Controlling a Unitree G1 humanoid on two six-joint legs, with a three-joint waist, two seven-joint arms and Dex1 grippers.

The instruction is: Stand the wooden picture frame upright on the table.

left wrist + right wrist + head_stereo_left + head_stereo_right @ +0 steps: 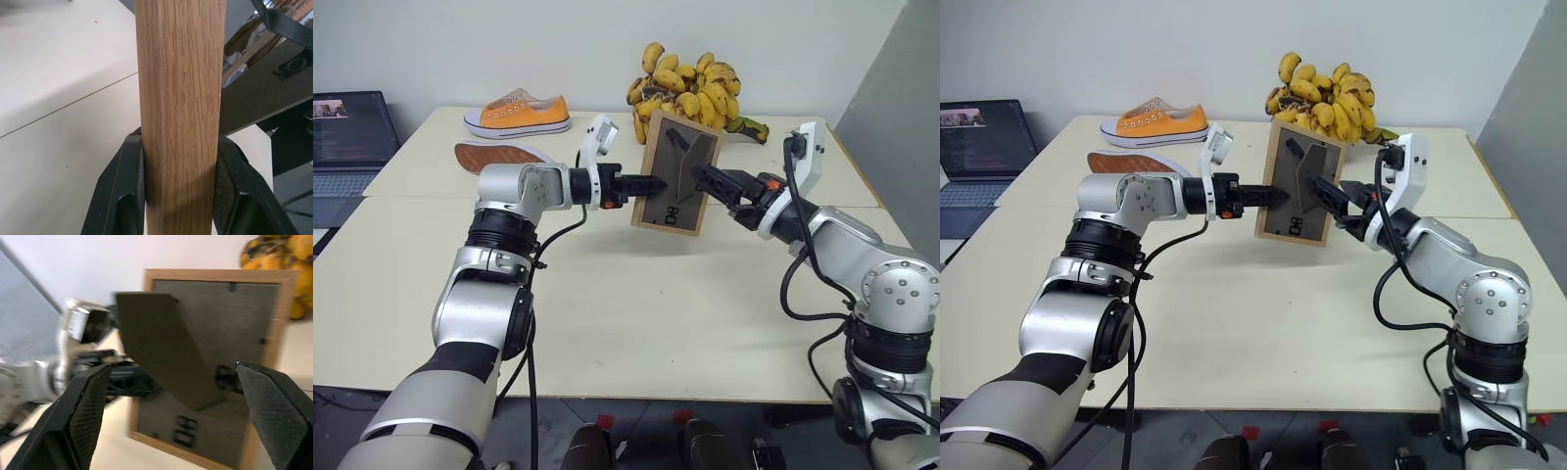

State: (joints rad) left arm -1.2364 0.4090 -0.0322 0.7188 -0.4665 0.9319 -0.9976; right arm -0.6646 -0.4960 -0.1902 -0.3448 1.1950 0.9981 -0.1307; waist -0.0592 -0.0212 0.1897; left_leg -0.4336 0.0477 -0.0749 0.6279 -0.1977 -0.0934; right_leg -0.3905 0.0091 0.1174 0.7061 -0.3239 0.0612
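Observation:
The frame's back faces me with its stand swung out point(688, 168). My right gripper should back away and then take the frame's free wooden edge point(702, 211) to turn the frame around.
The wooden picture frame point(677, 176) is held up over the cream table point(636, 323), nearly upright, its dark grey back with black markings facing me. Its stand point(161, 347) is swung out from the back. My left gripper point(651, 186) is shut on the frame's left wooden edge point(178, 98), which sits between the two black fingers point(124, 191). My right gripper point(703, 178) stands open just in front of the back panel, on the stand's right side, holding nothing. The portrait side is hidden.
On the adjoining table behind lie an orange sneaker point(519, 113), a second shoe sole-up point(499, 157) and a bunch of bananas point(690, 88). A laptop point(347, 137) sits at the far left. The near tabletop lies below and in front of the frame.

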